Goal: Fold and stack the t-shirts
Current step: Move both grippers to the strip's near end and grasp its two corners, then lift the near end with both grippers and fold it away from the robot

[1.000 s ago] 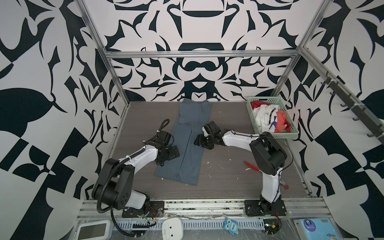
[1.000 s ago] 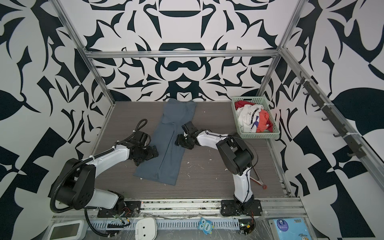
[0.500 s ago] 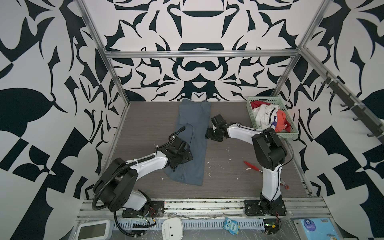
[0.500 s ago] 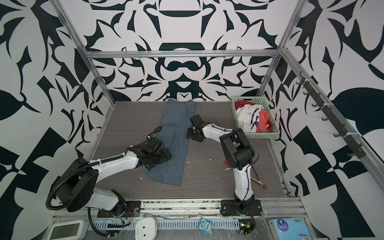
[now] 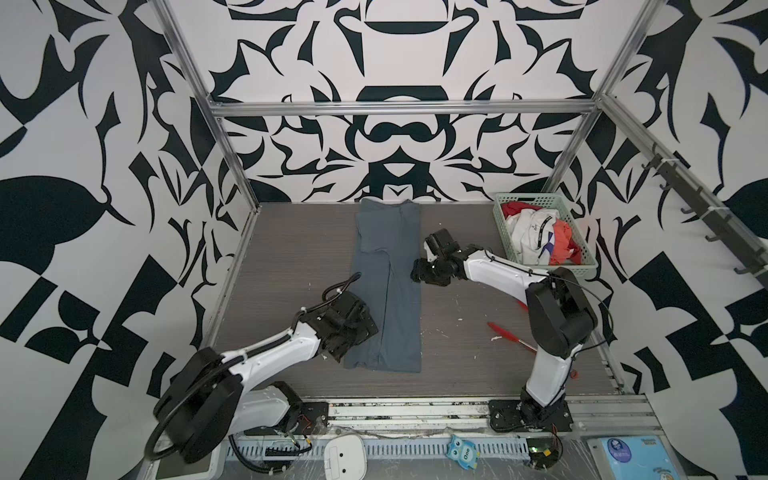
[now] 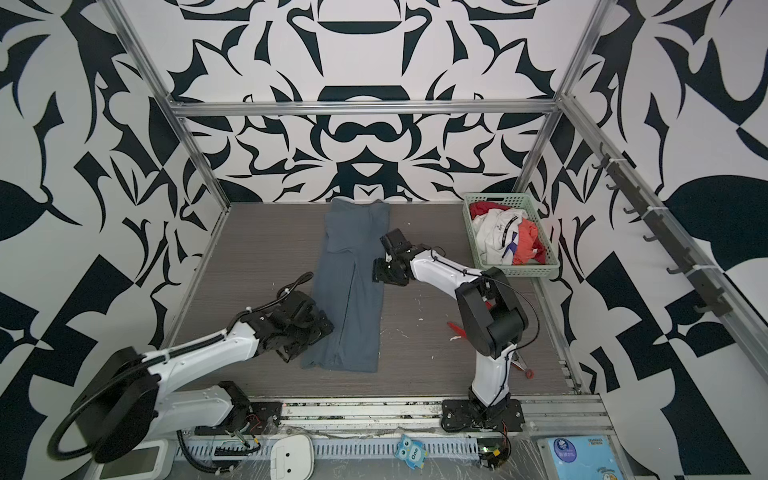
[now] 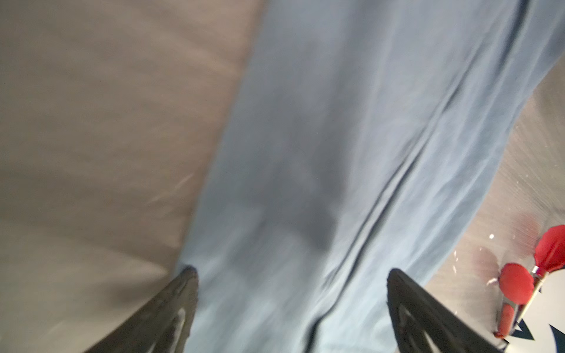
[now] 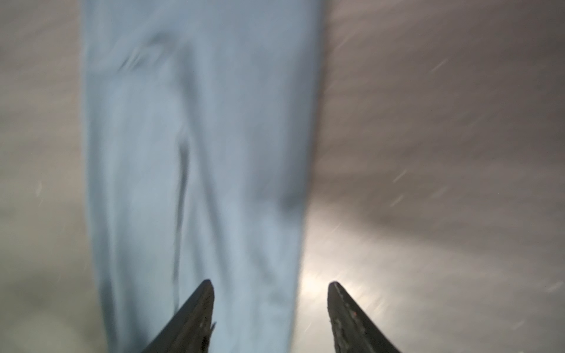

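The slate blue-grey t-shirt has a loose gap (image 5: 388, 300) down its middle, so I expect its front end (image 5: 390, 361) to droop between my grippers when I lift it.
The slate blue-grey t-shirt (image 5: 390, 291) (image 6: 353, 291) lies flat on the table, folded into a long narrow strip running from the back wall toward the front. My left gripper (image 5: 361, 336) (image 6: 316, 332) is at the strip's left edge near its front end. In the left wrist view it (image 7: 292, 270) stands wide open over the cloth (image 7: 336, 137). My right gripper (image 5: 417, 270) (image 6: 380, 270) is at the strip's right edge, about halfway along. It (image 8: 270, 283) is open, straddling the cloth's edge (image 8: 198, 137). Both wrist views are blurred.
A pale green basket (image 5: 544, 199) (image 6: 498, 197) stands at the back right, holding a white t-shirt with a dark stripe (image 5: 536, 232) and a red-orange one (image 5: 563, 243). A red-handled tool (image 5: 505, 332) (image 6: 457, 328) (image 7: 516, 284) lies near the right arm's base. Patterned walls enclose three sides.
My left gripper has slid along the shirt's left edge toward the front. The shirt's front part is now narrower. My right gripper has shifted right to the strip's right edge.
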`<move>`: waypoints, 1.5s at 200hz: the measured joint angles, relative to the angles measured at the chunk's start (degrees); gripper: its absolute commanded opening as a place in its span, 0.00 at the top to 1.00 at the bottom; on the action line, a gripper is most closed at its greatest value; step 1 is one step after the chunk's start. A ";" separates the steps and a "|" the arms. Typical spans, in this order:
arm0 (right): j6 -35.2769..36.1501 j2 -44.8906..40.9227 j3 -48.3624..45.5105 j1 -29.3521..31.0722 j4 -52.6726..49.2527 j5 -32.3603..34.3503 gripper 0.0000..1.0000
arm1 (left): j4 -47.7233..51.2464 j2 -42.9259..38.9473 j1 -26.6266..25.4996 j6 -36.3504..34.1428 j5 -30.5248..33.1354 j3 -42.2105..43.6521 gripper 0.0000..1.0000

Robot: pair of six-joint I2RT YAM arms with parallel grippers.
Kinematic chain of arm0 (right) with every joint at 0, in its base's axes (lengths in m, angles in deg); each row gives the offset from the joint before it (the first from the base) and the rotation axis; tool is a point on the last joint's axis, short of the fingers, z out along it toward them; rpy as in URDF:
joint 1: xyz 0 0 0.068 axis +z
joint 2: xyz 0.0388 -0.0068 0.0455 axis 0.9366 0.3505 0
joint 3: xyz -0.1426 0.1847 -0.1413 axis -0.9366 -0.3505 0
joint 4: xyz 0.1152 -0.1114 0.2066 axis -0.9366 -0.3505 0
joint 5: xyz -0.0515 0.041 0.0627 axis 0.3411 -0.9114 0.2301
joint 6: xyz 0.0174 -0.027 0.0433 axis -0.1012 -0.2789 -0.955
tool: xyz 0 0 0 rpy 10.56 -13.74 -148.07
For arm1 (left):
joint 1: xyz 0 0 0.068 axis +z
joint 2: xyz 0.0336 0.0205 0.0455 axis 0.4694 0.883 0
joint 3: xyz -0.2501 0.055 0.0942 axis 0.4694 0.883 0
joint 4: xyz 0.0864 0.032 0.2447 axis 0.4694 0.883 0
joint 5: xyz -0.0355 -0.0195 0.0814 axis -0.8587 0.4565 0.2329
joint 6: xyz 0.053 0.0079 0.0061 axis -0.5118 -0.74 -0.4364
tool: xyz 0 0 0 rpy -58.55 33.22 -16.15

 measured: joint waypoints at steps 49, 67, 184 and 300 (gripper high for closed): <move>-8.28 -16.37 -19.52 3.76 3.48 -2.60 0.26 | 8.66 -16.17 0.37 -4.00 2.60 0.15 0.01; -13.14 -22.14 -26.58 5.75 5.35 -2.58 0.28 | 11.72 -17.18 0.55 -4.50 2.69 0.44 0.03; -38.75 -34.51 -48.96 24.83 23.39 7.50 0.42 | 21.81 -32.20 0.66 -1.49 2.91 11.37 0.14; -48.35 -30.56 -49.31 32.85 30.01 10.03 0.54 | 12.09 -26.88 0.74 -6.71 -2.78 12.87 0.50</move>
